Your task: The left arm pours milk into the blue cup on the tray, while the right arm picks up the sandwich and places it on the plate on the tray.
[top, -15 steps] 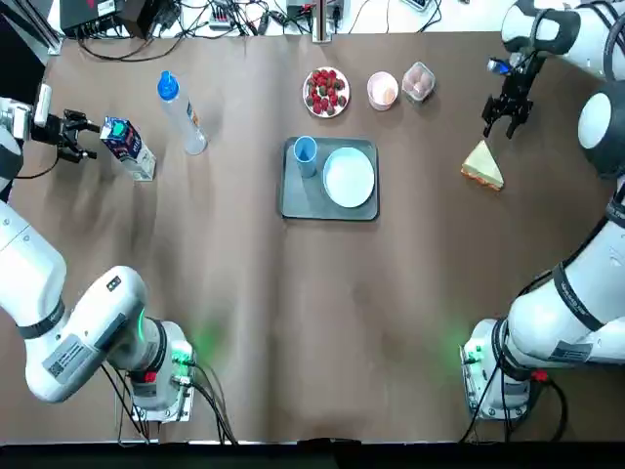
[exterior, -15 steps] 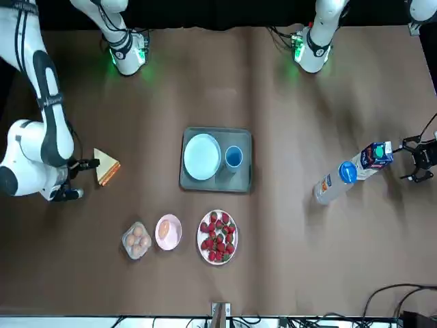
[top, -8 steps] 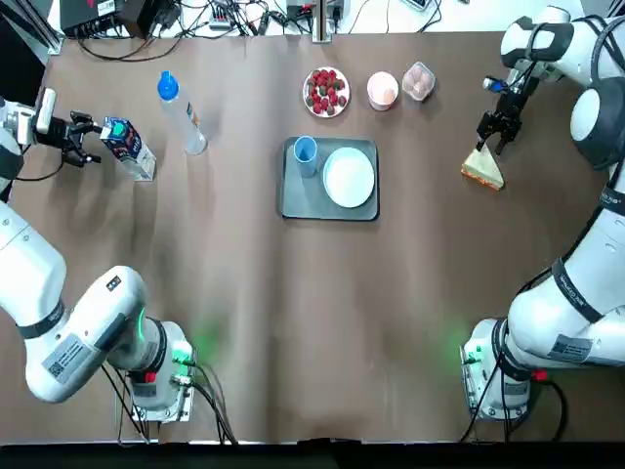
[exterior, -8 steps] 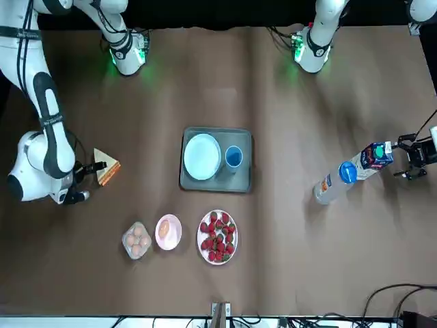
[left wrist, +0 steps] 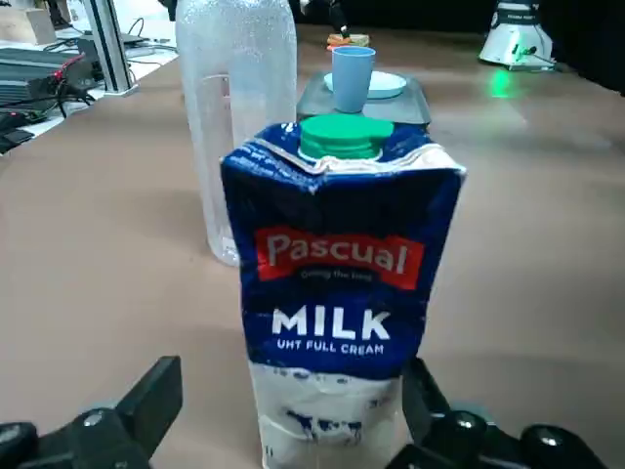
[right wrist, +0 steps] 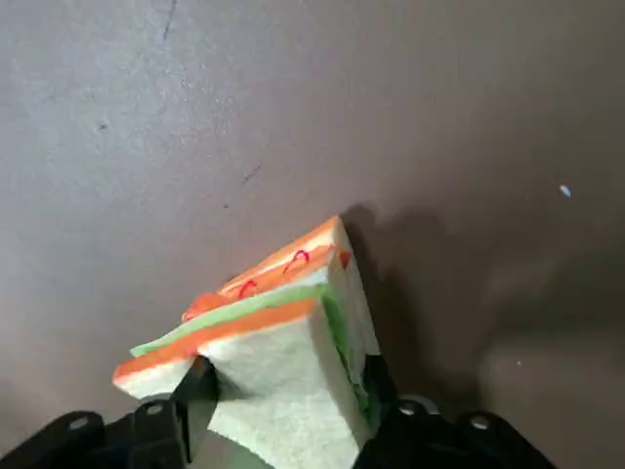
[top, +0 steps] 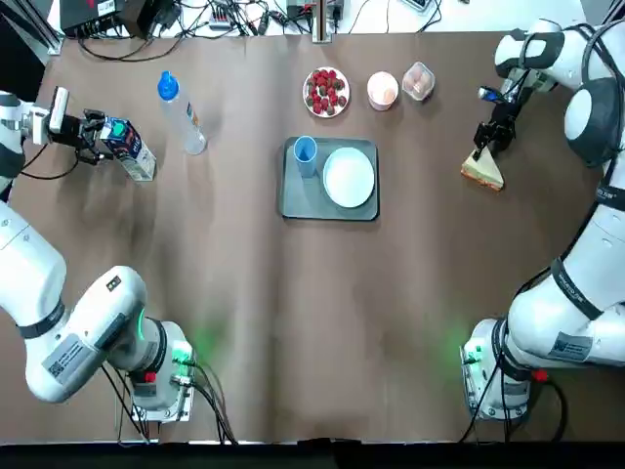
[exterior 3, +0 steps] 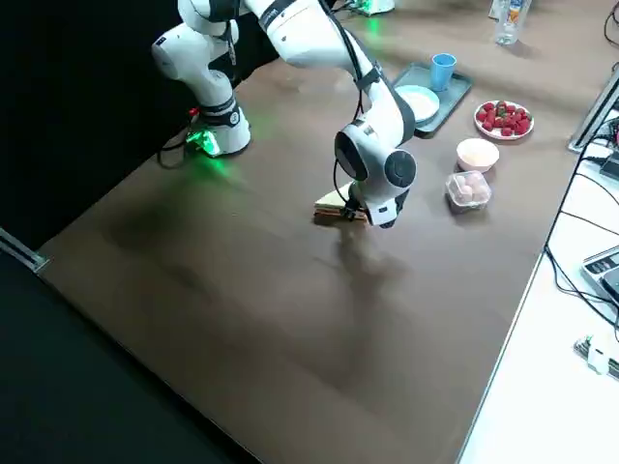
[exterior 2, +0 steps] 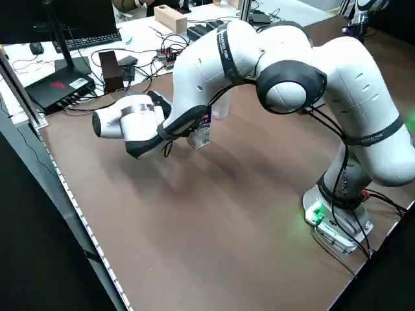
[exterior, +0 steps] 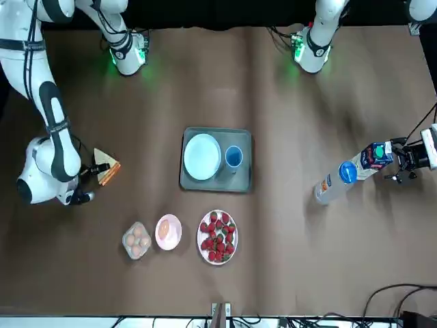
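The sandwich (exterior: 104, 166) looks soft and fuzzy on its white top slice (right wrist: 278, 383). I expect it to buckle into a fold, layers holding together, when I squeeze and lift.
The blue and white milk carton (top: 130, 149) stands upright at the table's far left. My left gripper (top: 96, 134) is level with it, open, one finger (left wrist: 156, 396) on each side of the carton (left wrist: 342, 293). The triangular sandwich (top: 483, 169) lies on the table at the right. My right gripper (top: 484, 143) is down over it, open, its fingers straddling the sandwich (right wrist: 283, 332). In the middle, the grey tray (top: 293, 200) holds the blue cup (top: 305, 150) and the white plate (top: 349, 178).
A clear water bottle (top: 182, 113) with a blue cap stands just right of the carton. Behind the tray sit a plate of strawberries (top: 326, 91), a pink bowl (top: 383, 89) and a small container of eggs (top: 418, 81). Cables run along the far edge.
My left gripper has moved right until its fingers flank the milk carton. My right gripper has come down from above the sandwich onto it.
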Tool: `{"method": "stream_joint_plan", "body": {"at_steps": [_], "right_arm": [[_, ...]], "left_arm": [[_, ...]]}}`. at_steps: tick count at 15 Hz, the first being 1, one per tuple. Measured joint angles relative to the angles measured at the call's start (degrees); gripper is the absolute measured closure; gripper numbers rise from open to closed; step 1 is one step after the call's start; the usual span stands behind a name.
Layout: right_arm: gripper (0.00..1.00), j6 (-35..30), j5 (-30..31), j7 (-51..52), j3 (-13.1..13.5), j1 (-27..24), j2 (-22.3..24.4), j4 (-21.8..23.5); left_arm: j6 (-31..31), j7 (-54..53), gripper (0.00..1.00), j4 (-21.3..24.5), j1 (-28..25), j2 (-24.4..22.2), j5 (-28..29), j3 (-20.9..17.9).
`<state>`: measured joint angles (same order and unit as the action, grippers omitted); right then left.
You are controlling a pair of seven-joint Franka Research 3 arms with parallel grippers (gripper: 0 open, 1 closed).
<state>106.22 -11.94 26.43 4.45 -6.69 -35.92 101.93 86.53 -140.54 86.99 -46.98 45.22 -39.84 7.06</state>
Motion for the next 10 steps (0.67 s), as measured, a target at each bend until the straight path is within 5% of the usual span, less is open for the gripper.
{"method": "stream_joint_plan", "body": {"at_steps": [2,8,10], "right_arm": [[0.36,0.0,-0.01,0.08,-0.01,0.0,0.01,-0.09],[0.79,-2.19,0.0,0.3,-0.19,0.31,0.21,-1.16],[0.8,-2.79,-0.05,0.31,-0.57,1.51,0.55,-1.8]], "left_arm": [[0.04,0.0,0.0,0.6,0.06,0.0,-0.07,0.24],[0.77,-0.03,0.0,2.07,0.09,0.0,-0.78,0.68],[1.01,-0.03,0.0,2.28,0.05,0.01,-1.36,0.75]]}}
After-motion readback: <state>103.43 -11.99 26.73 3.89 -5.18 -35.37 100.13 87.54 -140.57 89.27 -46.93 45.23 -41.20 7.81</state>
